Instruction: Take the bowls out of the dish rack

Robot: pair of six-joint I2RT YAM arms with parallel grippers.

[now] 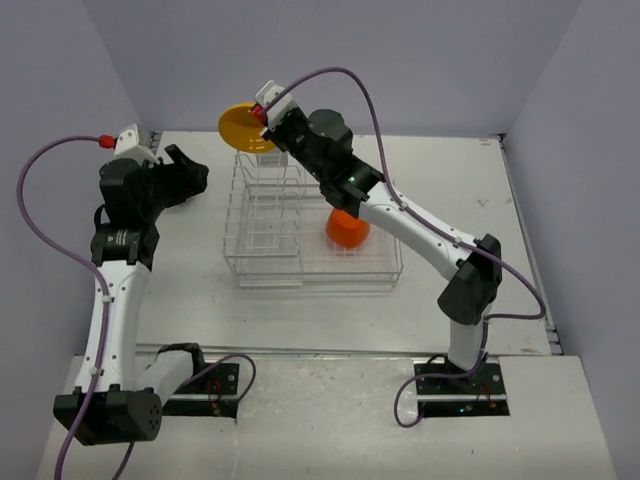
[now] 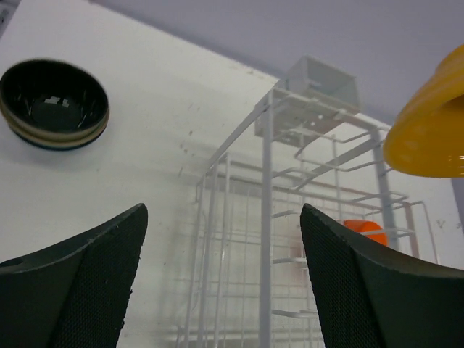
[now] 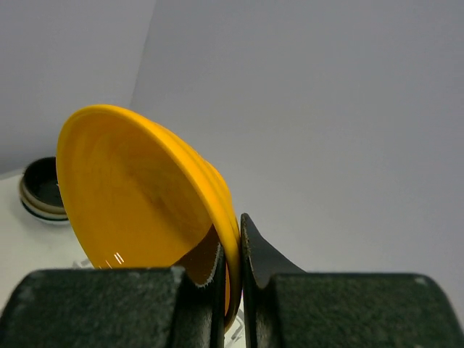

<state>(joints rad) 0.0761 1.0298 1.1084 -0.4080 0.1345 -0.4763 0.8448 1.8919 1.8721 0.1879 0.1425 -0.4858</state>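
Next, I pass the yellow bowl [image 1: 243,128] by its free rim [image 1: 222,124] from my right gripper to my left gripper, because the bowl is above the rack but short of the black bowl.
My right gripper [image 1: 266,117] is shut on the rim of the yellow bowl [image 1: 245,127] and holds it tilted in the air above the tall slotted part of the dish rack [image 1: 268,215]. In the right wrist view the fingers [image 3: 255,250] pinch the bowl's rim [image 3: 130,210]. An orange-red bowl [image 1: 347,230] sits in the rack's low basket. The black bowl with a gold band [image 2: 54,105] sits on the table left of the rack. My left gripper [image 1: 190,172] is open and empty, left of the rack [image 2: 268,217]. The mint and blue-and-white bowls are out of view.
The grey back wall stands close behind the rack. The table's left edge [image 1: 150,200] meets the side wall by my left arm. The right arm reaches diagonally over the low basket [image 1: 385,265].
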